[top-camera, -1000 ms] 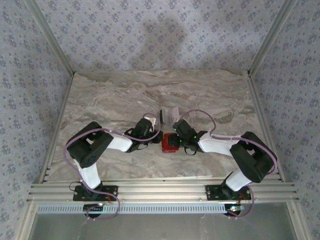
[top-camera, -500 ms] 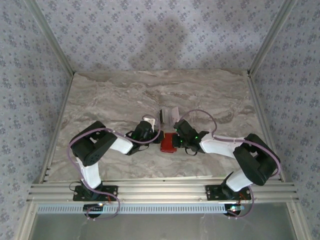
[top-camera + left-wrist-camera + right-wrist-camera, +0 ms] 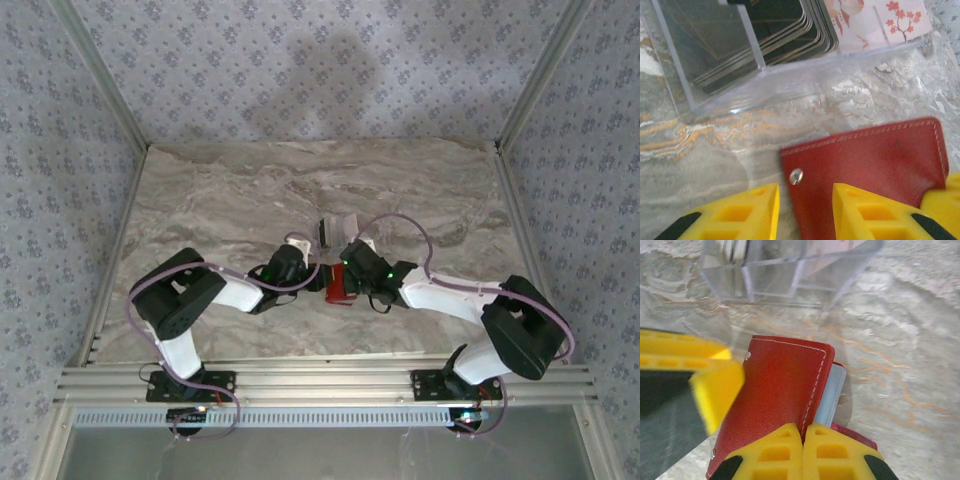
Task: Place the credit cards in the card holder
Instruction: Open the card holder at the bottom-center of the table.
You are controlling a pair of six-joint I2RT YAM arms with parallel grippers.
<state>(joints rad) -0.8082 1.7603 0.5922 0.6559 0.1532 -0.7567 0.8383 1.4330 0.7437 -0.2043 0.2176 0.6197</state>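
Note:
The snap-button corner (image 3: 748, 355) has my left gripper next to it, in the way of the top cover as it opens. Next, my left gripper moves back while my right gripper swings the lifted edge (image 3: 813, 401) over.
The red card holder (image 3: 339, 287) lies on the marble table between both grippers. My right gripper (image 3: 802, 436) is shut on the edge of its top cover (image 3: 780, 385), which is lifted slightly so the pale blue pockets (image 3: 833, 395) show underneath. My left gripper (image 3: 805, 205) is open, its yellow fingers (image 3: 740, 210) standing on either side of the holder's snap-button corner (image 3: 796, 176). The credit cards, dark ones (image 3: 765, 30) and pinkish floral ones (image 3: 875, 20), stand in a clear box (image 3: 337, 228) just beyond the holder.
The clear acrylic box (image 3: 790, 270) sits a few centimetres beyond the holder, its front wall (image 3: 805, 80) close to my fingers. The two grippers almost touch over the holder. Metal frame rails (image 3: 320, 380) run along the near table edge.
The right gripper has risen a little and is now shut on the card holder, whose red patch now looks narrower from above. The left arm has barely moved.

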